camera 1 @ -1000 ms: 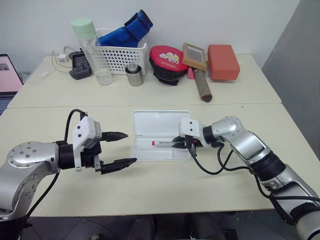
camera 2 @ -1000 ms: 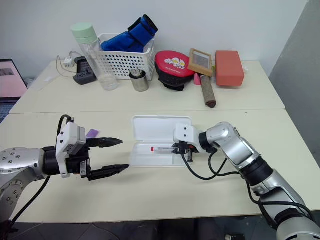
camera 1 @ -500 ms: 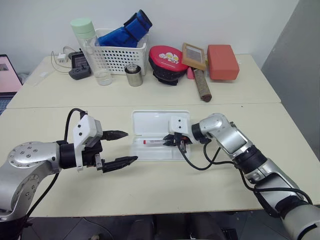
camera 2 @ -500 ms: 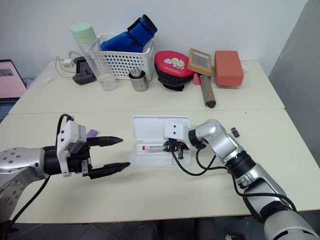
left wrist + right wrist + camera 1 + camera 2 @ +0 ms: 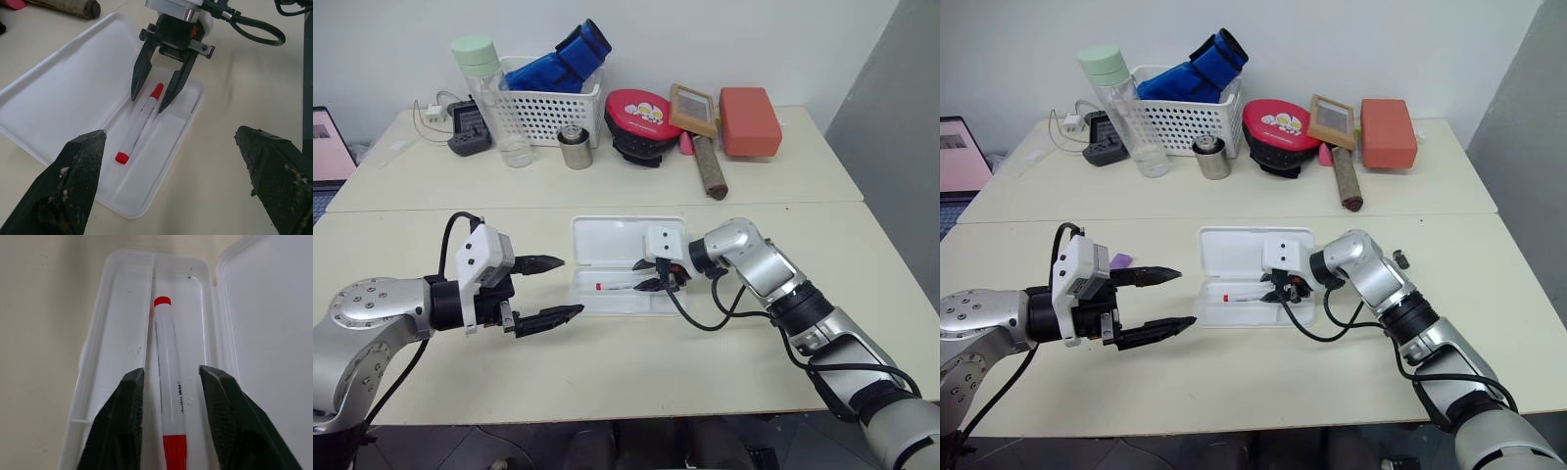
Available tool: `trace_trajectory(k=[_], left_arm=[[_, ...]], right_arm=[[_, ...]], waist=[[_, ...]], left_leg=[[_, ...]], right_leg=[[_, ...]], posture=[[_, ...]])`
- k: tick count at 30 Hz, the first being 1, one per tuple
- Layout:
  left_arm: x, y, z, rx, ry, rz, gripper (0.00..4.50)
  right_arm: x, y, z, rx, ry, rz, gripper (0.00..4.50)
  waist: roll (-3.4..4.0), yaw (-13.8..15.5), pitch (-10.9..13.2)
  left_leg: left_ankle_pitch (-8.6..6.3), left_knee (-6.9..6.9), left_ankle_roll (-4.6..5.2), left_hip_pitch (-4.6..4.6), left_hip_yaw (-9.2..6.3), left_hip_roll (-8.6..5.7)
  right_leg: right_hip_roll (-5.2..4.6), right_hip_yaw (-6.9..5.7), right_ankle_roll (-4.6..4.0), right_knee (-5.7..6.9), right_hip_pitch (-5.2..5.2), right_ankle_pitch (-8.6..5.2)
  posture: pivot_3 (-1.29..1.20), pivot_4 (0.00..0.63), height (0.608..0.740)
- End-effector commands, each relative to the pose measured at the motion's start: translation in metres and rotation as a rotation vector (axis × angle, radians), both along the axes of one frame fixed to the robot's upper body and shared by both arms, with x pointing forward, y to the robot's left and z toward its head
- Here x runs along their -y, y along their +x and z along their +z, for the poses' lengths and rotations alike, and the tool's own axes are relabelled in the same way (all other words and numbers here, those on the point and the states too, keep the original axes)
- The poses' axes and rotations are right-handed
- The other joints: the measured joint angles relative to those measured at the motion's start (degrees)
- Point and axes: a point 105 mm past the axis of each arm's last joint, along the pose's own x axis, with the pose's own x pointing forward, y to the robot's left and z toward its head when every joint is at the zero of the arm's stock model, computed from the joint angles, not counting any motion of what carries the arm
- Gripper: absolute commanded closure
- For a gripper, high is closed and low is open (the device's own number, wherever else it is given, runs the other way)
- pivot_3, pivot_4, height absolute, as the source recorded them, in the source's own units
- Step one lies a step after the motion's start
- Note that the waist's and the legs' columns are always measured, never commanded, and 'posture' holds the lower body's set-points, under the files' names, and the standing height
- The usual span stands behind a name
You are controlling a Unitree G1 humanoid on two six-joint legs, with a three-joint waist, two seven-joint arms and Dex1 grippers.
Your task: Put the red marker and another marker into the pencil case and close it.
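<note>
The pencil case's front slot (image 5: 619,302) is long and empty, so once I pick up the lavender highlighter and lower it in there, I expect it to lie flat next to the red marker.
The red marker (image 5: 139,122) lies in the tray of the open pencil case (image 5: 617,240), along its divider, with its lid flat on the table behind. My right gripper (image 5: 644,275) is open, its fingers (image 5: 129,401) standing either side of the marker's capped end without gripping it. Left of the case my left gripper (image 5: 570,287) hovers open and empty. A lavender highlighter (image 5: 1120,261), the other marker, lies on the table behind the left hand.
Along the back stand a white mesh basket (image 5: 543,108) with a blue item, a bottle (image 5: 481,69), a metal cup (image 5: 576,147), a red pouch (image 5: 641,117), a brush (image 5: 705,147) and an orange box (image 5: 750,120). A small dark cap (image 5: 1400,258) lies right of my right arm.
My right gripper has opened and let go of the red marker, which now rests in the tray. The left arm has not moved.
</note>
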Motion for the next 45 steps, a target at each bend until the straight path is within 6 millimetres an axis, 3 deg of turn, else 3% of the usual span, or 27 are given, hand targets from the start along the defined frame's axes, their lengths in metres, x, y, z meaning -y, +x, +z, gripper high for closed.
trace_trajectory(k=[1,6,8,12,15,20,25,30,33,43,45], left_arm=[[0.000,0.000,0.011,0.051,0.015,-0.012,0.00],[-0.002,0.000,0.010,0.045,0.007,0.010,0.00],[-0.014,0.009,0.015,0.074,-0.044,0.112,0.00],[-0.044,0.025,0.009,0.079,-0.071,0.308,0.00],[-0.078,0.047,-0.003,0.078,-0.037,0.529,0.00],[-0.127,0.068,-0.019,0.065,-0.031,0.809,0.00],[-0.151,0.070,-0.041,0.010,0.023,0.912,0.00],[-0.166,0.073,-0.071,-0.092,0.029,0.964,0.00],[-0.162,0.074,-0.083,-0.134,0.039,0.915,0.00],[-0.152,0.079,-0.097,-0.175,0.079,0.817,0.00],[-0.149,0.081,-0.098,-0.179,0.077,0.799,0.18]], right_arm=[[-0.005,-0.002,0.022,0.043,0.049,0.030,1.65],[-0.005,-0.017,0.041,0.010,0.125,0.089,0.43],[-0.003,-0.032,0.059,-0.045,0.226,0.118,0.02],[0.006,-0.052,0.084,-0.112,0.352,0.139,0.02],[0.012,-0.059,0.094,-0.120,0.387,0.118,0.02],[0.013,-0.061,0.100,-0.083,0.394,0.074,0.02],[0.011,-0.061,0.102,-0.072,0.405,0.052,0.02],[0.010,-0.063,0.108,-0.051,0.414,0.051,0.02],[0.010,-0.065,0.110,-0.050,0.416,0.051,0.02],[0.010,-0.067,0.113,-0.042,0.426,0.040,0.02],[0.010,-0.067,0.113,-0.042,0.427,0.037,0.00]], waist=[[0.00,0.0,0.0],[0.01,0.0,0.0],[0.01,0.0,0.0],[0.01,0.1,0.0],[0.01,0.1,0.0],[0.01,0.0,0.0],[0.00,0.0,0.0],[-0.01,0.1,0.0],[-0.04,0.1,0.0],[0.00,0.3,0.0],[0.00,0.3,0.0]], left_leg=[[0.00,0.00,0.00,0.00,0.00,0.00],[0.00,0.00,0.00,-0.01,0.00,0.00],[0.00,-0.01,0.00,-0.01,-0.01,0.01],[-0.01,-0.01,0.01,-0.02,-0.11,0.00],[-0.01,-0.01,0.01,0.01,-0.11,-0.03],[-0.01,-0.02,0.01,0.03,-0.13,-0.02],[-0.01,-0.02,0.01,0.01,-0.06,-0.04],[-0.01,-0.02,0.01,0.00,-0.08,-0.06],[-0.01,-0.01,0.01,-0.02,-0.09,-0.07],[0.00,-0.01,0.00,-0.01,-0.10,-0.17],[0.00,-0.01,0.00,0.00,-0.09,-0.18]], right_leg=[[0.00,0.00,0.00,0.00,0.00,0.00],[0.00,0.00,0.00,0.00,-0.02,0.00],[0.00,0.00,0.00,-0.01,-0.01,0.00],[-0.22,-0.03,0.00,-0.03,0.01,0.00],[-0.23,-0.05,0.00,0.00,0.01,0.00],[-0.19,-0.09,0.00,0.04,0.00,0.00],[-0.25,-0.03,0.00,0.01,-0.04,0.00],[-0.30,-0.05,0.00,0.01,-0.04,0.00],[-0.31,-0.08,0.00,0.01,-0.04,0.00],[-0.42,-0.09,0.01,0.02,-0.02,0.01],[-0.42,-0.08,0.01,0.02,-0.01,0.01]], posture=[[0.00,0.150,0.740],[0.00,0.150,0.740],[0.00,0.150,0.740],[0.00,0.150,0.740],[0.00,0.150,0.740],[0.00,0.150,0.740],[0.00,0.150,0.740],[0.00,0.150,0.740],[0.00,0.150,0.740],[0.00,0.150,0.740],[0.00,0.150,0.740]])
